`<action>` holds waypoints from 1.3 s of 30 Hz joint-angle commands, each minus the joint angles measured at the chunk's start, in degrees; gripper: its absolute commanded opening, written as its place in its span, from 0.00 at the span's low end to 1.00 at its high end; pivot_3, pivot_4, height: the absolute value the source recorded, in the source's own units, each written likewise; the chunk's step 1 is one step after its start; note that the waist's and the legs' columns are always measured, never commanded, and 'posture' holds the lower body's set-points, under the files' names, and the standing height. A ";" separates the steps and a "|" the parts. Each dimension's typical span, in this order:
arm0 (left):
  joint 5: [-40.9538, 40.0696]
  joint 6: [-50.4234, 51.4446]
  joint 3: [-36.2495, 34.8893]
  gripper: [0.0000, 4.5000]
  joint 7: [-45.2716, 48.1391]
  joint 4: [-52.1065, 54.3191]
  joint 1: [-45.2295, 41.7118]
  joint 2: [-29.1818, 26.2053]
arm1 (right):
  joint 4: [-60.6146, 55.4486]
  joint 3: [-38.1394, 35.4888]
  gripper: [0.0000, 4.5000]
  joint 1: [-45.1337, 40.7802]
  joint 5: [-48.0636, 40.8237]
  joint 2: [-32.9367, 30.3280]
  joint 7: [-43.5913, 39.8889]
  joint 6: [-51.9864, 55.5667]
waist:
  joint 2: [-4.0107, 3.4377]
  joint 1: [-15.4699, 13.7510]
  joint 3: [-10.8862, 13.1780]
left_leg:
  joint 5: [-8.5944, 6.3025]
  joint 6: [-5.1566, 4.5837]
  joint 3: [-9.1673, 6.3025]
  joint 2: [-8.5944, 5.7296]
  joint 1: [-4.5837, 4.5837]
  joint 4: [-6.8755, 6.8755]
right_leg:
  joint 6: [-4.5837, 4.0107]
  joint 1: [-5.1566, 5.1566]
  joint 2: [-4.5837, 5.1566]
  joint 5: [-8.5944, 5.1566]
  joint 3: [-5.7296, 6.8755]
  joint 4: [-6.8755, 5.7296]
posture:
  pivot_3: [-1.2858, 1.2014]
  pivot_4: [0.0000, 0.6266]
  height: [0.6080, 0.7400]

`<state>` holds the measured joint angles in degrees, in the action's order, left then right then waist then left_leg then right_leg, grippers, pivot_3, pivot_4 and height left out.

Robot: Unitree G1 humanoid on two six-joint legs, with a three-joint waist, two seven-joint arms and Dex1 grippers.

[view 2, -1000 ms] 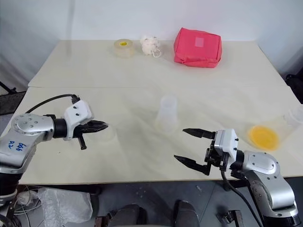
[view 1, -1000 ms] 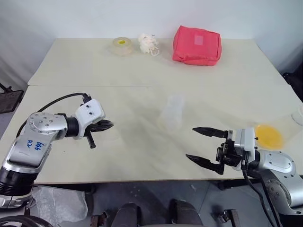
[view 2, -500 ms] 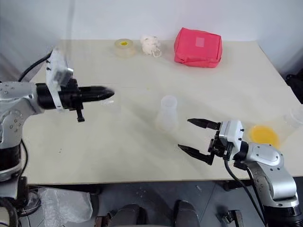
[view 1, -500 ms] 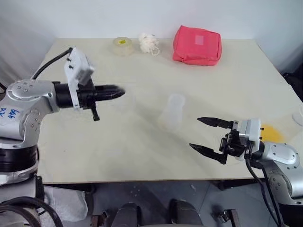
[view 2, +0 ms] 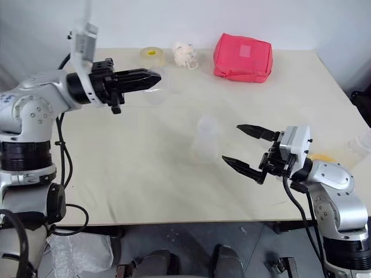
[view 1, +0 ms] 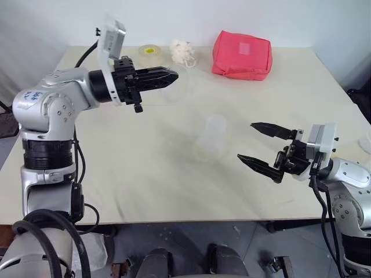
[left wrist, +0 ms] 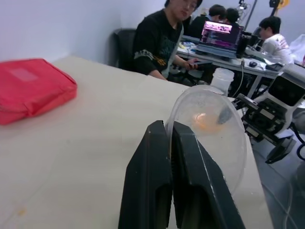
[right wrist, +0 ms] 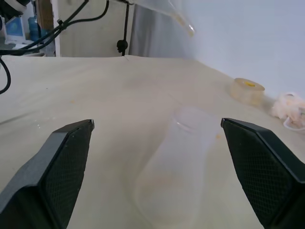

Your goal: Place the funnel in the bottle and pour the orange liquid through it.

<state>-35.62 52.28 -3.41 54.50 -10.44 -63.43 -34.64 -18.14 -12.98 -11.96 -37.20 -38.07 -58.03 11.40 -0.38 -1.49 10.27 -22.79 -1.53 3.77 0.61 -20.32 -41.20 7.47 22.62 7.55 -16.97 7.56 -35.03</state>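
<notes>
I should keep moving the funnel toward the bottle's opening (view 1: 215, 123) until the spout sits inside, as my left gripper holds the funnel's rim and leaves its spout (right wrist: 183, 21) free.
My left gripper (view 1: 174, 75) is shut on the rim of the clear funnel (view 1: 177, 84) and holds it in the air, tilted on its side, above the table's back left. In the left wrist view the fingers (left wrist: 157, 157) pinch the funnel (left wrist: 212, 129), and an orange patch (left wrist: 207, 122) shows through its wall. The whitish bottle (view 1: 211, 138) stands upright mid-table, to the right of and below the funnel. My right gripper (view 1: 246, 141) is open just right of the bottle (right wrist: 174, 171) and apart from it. The orange liquid is mostly hidden behind my right wrist.
A red pouch (view 1: 241, 55), a yellow-centred tape roll (view 1: 149, 53) and a white crumpled bundle (view 1: 181, 53) lie along the table's back. The clear bottle holding the orange liquid (view 2: 362, 142) stands at the right edge. People (left wrist: 162, 38) sit at desks beyond the table.
My left arm has lifted the funnel from low over the table's front left, up and to the right. My right gripper has risen a little and stays open.
</notes>
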 commanded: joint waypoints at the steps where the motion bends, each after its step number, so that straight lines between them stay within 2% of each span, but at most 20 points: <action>1: 1.76 4.63 3.49 0.01 0.21 -5.35 -6.50 0.63 | -1.89 -1.82 1.00 0.89 -1.76 0.28 1.16 0.48 | 0.01 -0.02 0.01 | 0.00 0.00 0.01 0.00 0.00 0.00 | 0.00 0.00 0.00 0.00 0.00 -0.01 | 0.52 0.24 1.00; 12: 6.04 16.54 11.69 0.01 5.26 -25.06 -22.79 4.67 | -6.50 -2.07 1.00 5.73 -1.54 1.56 4.78 0.41 | 0.02 0.13 0.02 | 0.00 0.01 0.13 -0.01 -0.07 0.05 | 0.00 0.06 -0.02 0.00 0.04 0.00 | 0.52 0.24 1.00; 18: 8.94 17.81 14.84 0.01 10.39 -33.19 -28.19 6.49 | -8.30 -2.72 1.00 7.98 -1.58 1.64 6.15 0.23 | 0.04 0.11 0.04 | 0.01 0.01 0.31 -0.01 -0.09 0.07 | 0.00 0.07 -0.03 0.00 0.05 0.03 | 0.52 0.24 1.00; 24: 11.42 17.94 16.78 0.01 14.30 -37.18 -30.34 8.22 | -8.84 -2.69 1.00 9.12 -1.32 1.75 6.88 -0.14 | 0.05 0.13 0.08 | 0.01 0.02 0.33 0.00 -0.10 0.08 | 0.00 0.11 -0.04 0.00 0.03 0.02 | 0.52 0.24 1.00; 39: 19.72 8.94 17.81 0.01 16.80 -47.05 -31.47 14.96 | -9.12 -3.31 1.00 11.06 -0.92 1.84 7.69 -1.80 | 0.08 0.10 0.11 | 0.01 0.01 0.36 -0.01 -0.13 0.06 | 0.01 0.13 -0.02 0.00 0.04 0.02 | 0.52 0.24 1.00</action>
<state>-16.92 62.53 14.54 70.21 -57.05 -91.99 -20.14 -24.73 -14.05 -1.16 -37.66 -36.49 -50.57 11.13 -0.30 -1.39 10.38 -22.78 -1.52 4.13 0.60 -20.45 -41.15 7.48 22.75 7.53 -16.97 7.59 -35.03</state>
